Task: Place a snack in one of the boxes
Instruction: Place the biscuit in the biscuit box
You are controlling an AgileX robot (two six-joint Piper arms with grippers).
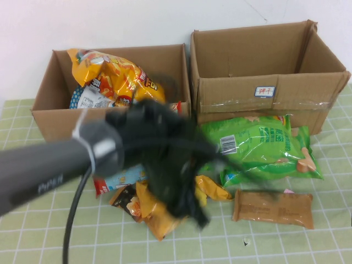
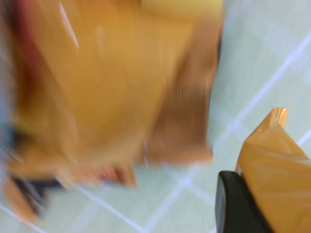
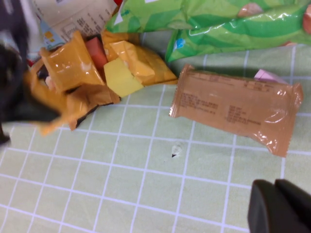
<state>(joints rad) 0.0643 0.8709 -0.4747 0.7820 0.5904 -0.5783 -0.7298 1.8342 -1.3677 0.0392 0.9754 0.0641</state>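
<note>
My left gripper keeps going with the gripped orange packet (image 2: pixel 279 167), which is clear of the pile, until it is over the open empty box (image 1: pixel 250 58), then will let go inside.
My left gripper (image 1: pixel 184 195) reaches from the left over a heap of small orange snack packets (image 1: pixel 157 212) in front of the left cardboard box (image 1: pixel 49 118). In the left wrist view one dark finger (image 2: pixel 235 206) presses against an orange packet (image 2: pixel 274 165), so the gripper is shut on it. The left box holds a yellow chips bag (image 1: pixel 118 74). The right cardboard box (image 1: pixel 264 91) looks empty. My right gripper (image 3: pixel 279 206) is shut and empty, above the mat near a brown packet (image 3: pixel 235 107); it does not show in the high view.
A large green snack bag (image 1: pixel 258 146) lies in front of the right box. The brown packet (image 1: pixel 273 208) lies below it on the green checked mat (image 1: pixel 275 242). A blue-white packet (image 1: pixel 124 177) lies under the left arm.
</note>
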